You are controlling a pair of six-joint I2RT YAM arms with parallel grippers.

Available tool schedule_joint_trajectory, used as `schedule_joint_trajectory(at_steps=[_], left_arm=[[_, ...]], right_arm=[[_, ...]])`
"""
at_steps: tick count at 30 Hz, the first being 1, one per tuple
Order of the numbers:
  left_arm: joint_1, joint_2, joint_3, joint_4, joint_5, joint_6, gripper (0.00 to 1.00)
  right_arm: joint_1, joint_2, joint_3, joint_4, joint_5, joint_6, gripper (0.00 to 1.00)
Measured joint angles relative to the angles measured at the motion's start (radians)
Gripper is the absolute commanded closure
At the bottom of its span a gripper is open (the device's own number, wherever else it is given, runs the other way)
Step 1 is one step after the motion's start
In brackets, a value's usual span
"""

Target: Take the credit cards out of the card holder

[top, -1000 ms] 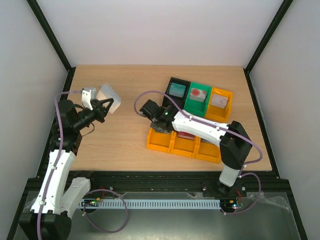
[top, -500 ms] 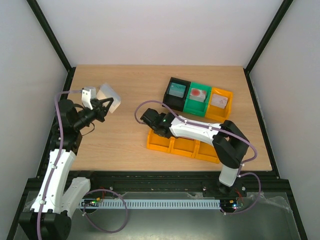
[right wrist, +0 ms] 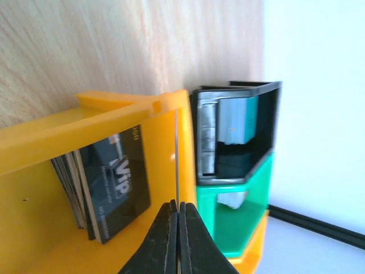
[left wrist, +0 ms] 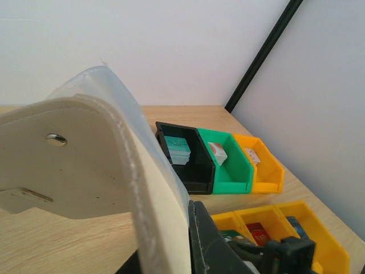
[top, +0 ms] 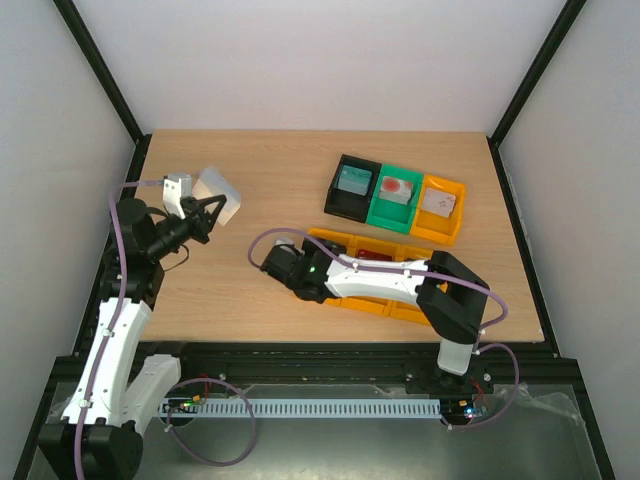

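Note:
The credit card in my right gripper is in line with the yellow bin's end (right wrist: 186, 149), so next I move inward and lower the card next to the black cards (right wrist: 117, 180).
My left gripper (top: 205, 215) is shut on the card holder (top: 218, 192), a pale beige wallet held tilted above the table at the far left. In the left wrist view the card holder (left wrist: 85, 171) fills the left side, with its snap stud showing and one black finger (left wrist: 214, 242) pressed against its edge. My right gripper (top: 273, 262) is low over the left end of the yellow bins. In the right wrist view it (right wrist: 177, 206) is shut on a thin credit card (right wrist: 177, 154) seen edge-on, its colour hidden.
A row of yellow bins (top: 400, 300) lies under the right arm; one compartment holds a red card (top: 378, 254) and another a stack of black cards (right wrist: 111, 182). Black (top: 352, 187), green (top: 396, 198) and yellow (top: 440, 208) bins with cards stand behind.
My right arm has swung left and nearer, its gripper still over the left end of the yellow bins. The left arm and the card holder have not moved.

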Motion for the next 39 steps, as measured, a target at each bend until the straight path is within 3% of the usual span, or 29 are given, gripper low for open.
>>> schedule_joint_trajectory(at_steps=[4, 6, 10, 15, 19, 23, 27, 31, 35, 39], left_arm=[[0.003, 0.009, 0.000, 0.000, 0.000, 0.008, 0.98], [0.012, 0.013, 0.000, 0.000, 0.000, 0.010, 0.98], [0.029, 0.017, 0.000, 0.006, 0.000, 0.009, 0.98], [0.033, 0.018, 0.000, 0.011, 0.000, 0.009, 0.98], [0.037, 0.021, 0.000, 0.011, 0.000, 0.009, 0.98], [0.043, 0.021, 0.000, 0.011, 0.000, 0.009, 0.98], [0.050, 0.019, 0.000, 0.011, 0.000, 0.009, 0.98], [0.052, 0.014, 0.000, 0.011, 0.000, 0.008, 0.98], [0.056, 0.012, -0.002, 0.011, 0.000, -0.006, 0.98], [0.060, 0.003, -0.010, 0.011, 0.001, -0.013, 0.98]], right_arm=[[0.047, -0.063, -0.011, 0.032, 0.149, -0.043, 0.99], [0.047, -0.142, -0.061, 0.146, 0.242, -0.142, 0.98], [0.032, -0.388, -0.330, 0.729, 0.340, -0.635, 0.99], [-0.025, -0.423, -0.352, 1.294, 0.320, -1.104, 0.99], [-0.049, -0.378, -0.246, 1.591, 0.262, -1.342, 0.99], [-0.048, -0.343, -0.185, 1.765, 0.198, -1.484, 0.99], [-0.048, -0.325, -0.183, 1.805, 0.177, -1.535, 0.98], [-0.048, -0.332, -0.219, 1.724, 0.193, -1.485, 0.99], [-0.045, -0.374, -0.307, 1.422, 0.205, -1.278, 0.98], [-0.040, -0.394, -0.300, 0.929, 0.127, -0.871, 0.99]])
